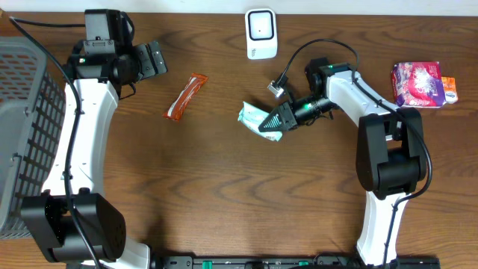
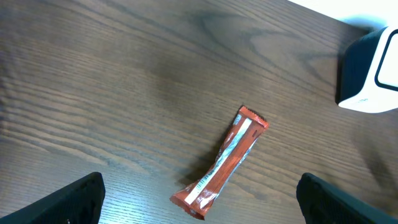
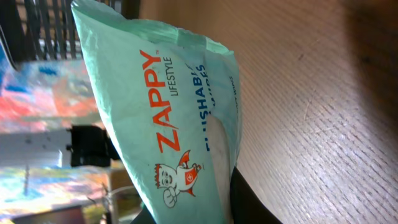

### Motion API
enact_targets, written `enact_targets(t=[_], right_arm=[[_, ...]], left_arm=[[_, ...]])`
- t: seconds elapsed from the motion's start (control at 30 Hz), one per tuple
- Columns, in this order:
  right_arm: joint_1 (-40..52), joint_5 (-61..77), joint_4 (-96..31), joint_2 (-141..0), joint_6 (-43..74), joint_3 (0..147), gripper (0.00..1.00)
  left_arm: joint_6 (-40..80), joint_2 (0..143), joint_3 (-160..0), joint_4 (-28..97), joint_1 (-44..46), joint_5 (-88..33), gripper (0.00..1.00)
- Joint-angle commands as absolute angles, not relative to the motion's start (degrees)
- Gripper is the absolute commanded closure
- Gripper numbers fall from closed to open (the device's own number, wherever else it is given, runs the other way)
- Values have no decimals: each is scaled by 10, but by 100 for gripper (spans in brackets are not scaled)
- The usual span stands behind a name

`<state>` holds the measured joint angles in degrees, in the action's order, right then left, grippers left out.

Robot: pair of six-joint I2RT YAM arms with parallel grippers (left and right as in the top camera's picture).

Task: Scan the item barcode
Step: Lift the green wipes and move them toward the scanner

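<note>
The robot's right gripper has the teal wipes pack tilted by one end, so it should put the pack down and take hold across its width from above before the scan.
A teal wipes pack with orange "ZAPPY" lettering is the item. It hangs tilted just above the table's middle, with my right gripper shut on its right end. The right wrist view is filled by the pack, and one dark finger shows beside it. No barcode shows on the faces I see. The white barcode scanner stands at the far edge, apart from the pack. My left gripper is open at the far left, with nothing between its fingers.
An orange snack bar lies left of the pack; in the left wrist view the bar is below the open jaws and the scanner at the right edge. A grey basket stands at left. Pink packets lie at right.
</note>
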<state>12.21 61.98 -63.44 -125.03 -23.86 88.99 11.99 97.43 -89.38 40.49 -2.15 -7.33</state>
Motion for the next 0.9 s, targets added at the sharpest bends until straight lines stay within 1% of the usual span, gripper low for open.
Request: enact_targets(t=[0.0, 0.1, 0.13, 0.23, 0.3, 0.37, 0.43, 0.5, 0.57, 0.6, 0.67, 0.8, 0.87], right_arm=[[120, 624, -663, -1253, -346, 892, 99], [121, 618, -711, -1253, -418, 892, 99], [120, 609, -717, -1253, -424, 892, 99], [120, 576, -708, -1253, -414, 892, 99], [120, 568, -679, -1253, -379, 892, 99], [121, 552, -634, -1253, -311, 892, 99], [120, 499, -560, -1253, -186, 892, 99], [121, 383, -489, -1253, -28, 892, 99], [121, 233, -451, -1252, 112, 893, 99], [123, 177, -446, -1251, 156, 893, 99], [128, 109, -446, -1247, 192, 893, 99], [146, 11, -448, -1245, 209, 893, 99], [160, -44, -450, -1245, 222, 893, 97]], left_arm=[[117, 980, -893, 405, -22, -69, 2], [117, 980, -893, 405, -22, -69, 2], [117, 980, -893, 405, -22, -68, 2], [117, 980, -893, 405, -22, -69, 2], [117, 980, -893, 405, -22, -69, 2], [117, 980, -893, 405, -22, -69, 2], [117, 980, -893, 405, -22, -69, 2], [117, 980, -893, 405, -22, -69, 2], [117, 980, -893, 405, -22, -69, 2], [117, 980, -893, 405, -22, -69, 2], [117, 980, -893, 405, -22, -68, 2], [117, 980, -893, 405, -22, -69, 2], [117, 980, -893, 405, -22, -68, 2]])
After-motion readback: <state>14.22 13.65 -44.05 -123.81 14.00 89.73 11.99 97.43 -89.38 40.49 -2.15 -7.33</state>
